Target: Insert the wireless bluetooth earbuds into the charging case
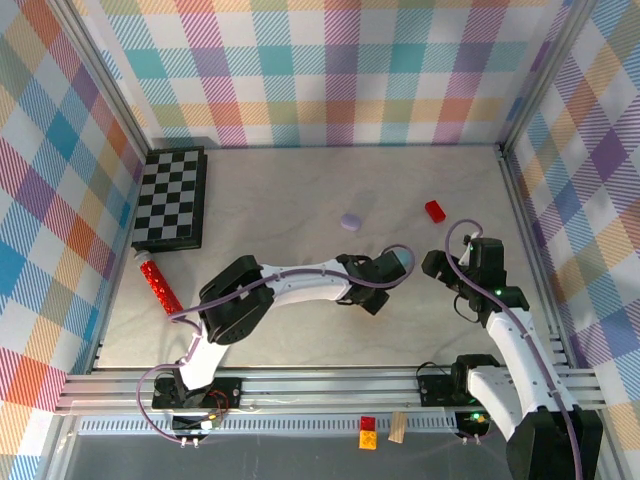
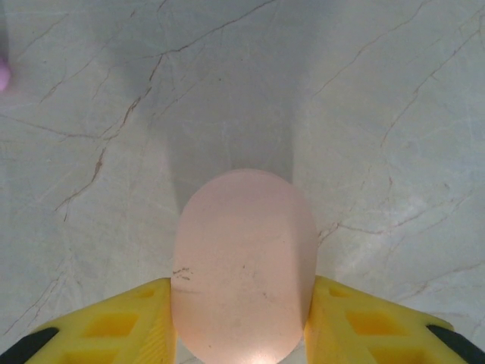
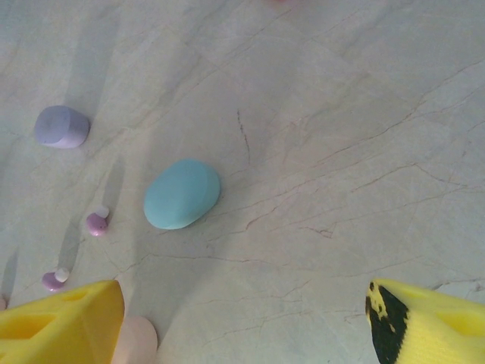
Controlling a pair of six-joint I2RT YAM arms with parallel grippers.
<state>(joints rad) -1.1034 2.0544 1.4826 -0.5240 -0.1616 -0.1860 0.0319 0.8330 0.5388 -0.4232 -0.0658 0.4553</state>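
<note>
The sides of the closed pink case (image 2: pixel 241 296) are clamped in my left gripper, so my right gripper should grab its loose end (image 2: pixel 246 196) and leave the other end for my left gripper to work.
A pink pebble-shaped charging case (image 2: pixel 244 262) lies on the marble table, and my left gripper (image 2: pixel 242 307) is shut on it, one yellow finger pressed against each side. In the top view the left gripper (image 1: pixel 393 266) reaches across to the middle right, close to my right gripper (image 1: pixel 440 270). The right gripper (image 3: pixel 242 326) hangs open above bare table. Ahead of it on the left lie two tiny pinkish earbuds (image 3: pixel 97 222) (image 3: pixel 53 280), a pale blue case (image 3: pixel 182 193) and a lilac case (image 3: pixel 61 126). The pink case's edge (image 3: pixel 138 341) shows beside the right gripper's left finger.
A red block (image 1: pixel 436 211) sits at the back right and the lilac case (image 1: pixel 350 221) at mid-table. A checkerboard (image 1: pixel 170 197) and a red glitter tube (image 1: pixel 158 285) lie at the left. Checked walls close in three sides of the table.
</note>
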